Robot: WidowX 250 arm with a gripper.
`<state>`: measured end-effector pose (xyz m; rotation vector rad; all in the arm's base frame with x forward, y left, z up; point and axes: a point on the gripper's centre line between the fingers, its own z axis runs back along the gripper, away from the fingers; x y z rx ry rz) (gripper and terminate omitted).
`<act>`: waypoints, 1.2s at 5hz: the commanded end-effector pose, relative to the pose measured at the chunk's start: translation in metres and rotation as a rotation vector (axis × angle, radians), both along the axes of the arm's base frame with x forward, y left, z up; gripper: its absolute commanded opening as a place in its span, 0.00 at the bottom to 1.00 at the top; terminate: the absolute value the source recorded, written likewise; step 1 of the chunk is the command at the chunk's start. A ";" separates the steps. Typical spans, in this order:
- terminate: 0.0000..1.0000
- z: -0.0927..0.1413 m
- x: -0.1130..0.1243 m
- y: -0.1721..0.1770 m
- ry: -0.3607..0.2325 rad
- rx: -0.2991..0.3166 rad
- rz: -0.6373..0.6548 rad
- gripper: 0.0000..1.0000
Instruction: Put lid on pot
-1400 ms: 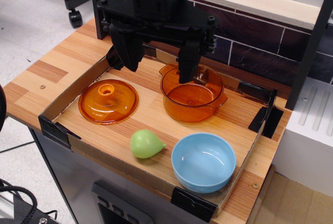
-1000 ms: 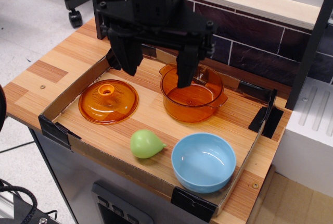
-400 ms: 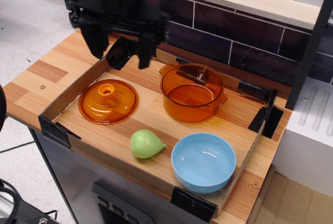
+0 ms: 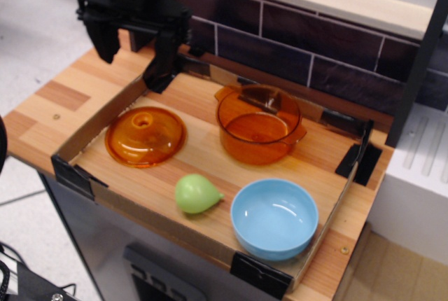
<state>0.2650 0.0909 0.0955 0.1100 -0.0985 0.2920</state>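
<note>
The lid's round edge (image 4: 145, 137) looks about as wide as the pot's opening (image 4: 259, 115). The lid will come to rest over the pot's opening when I lower it.
The orange translucent lid (image 4: 145, 136) with a raised ring knob lies flat in the left part of the shallow cardboard tray (image 4: 98, 120). The orange pot (image 4: 260, 124) with two small side handles stands uncovered in the middle back of the tray. My black gripper (image 4: 136, 50) hangs open and empty above the tray's back left corner, higher than the lid and behind it. Its two fingers point down, wide apart.
A green pear-shaped object (image 4: 196, 194) lies near the tray's front edge. A light blue bowl (image 4: 274, 218) stands at the front right. A dark brick wall (image 4: 315, 59) runs behind the table. A white unit (image 4: 420, 168) stands at the right.
My gripper has moved left from above the pot to above the tray's back left corner, still open. The lid, pot, bowl and green object have not moved.
</note>
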 end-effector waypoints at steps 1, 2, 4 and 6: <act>0.00 -0.013 0.000 0.027 -0.064 -0.037 -0.033 1.00; 0.00 -0.026 -0.002 0.025 -0.033 -0.047 -0.043 1.00; 0.00 -0.053 -0.007 0.005 -0.020 -0.038 -0.062 1.00; 0.00 -0.069 -0.009 -0.001 -0.029 -0.033 -0.056 1.00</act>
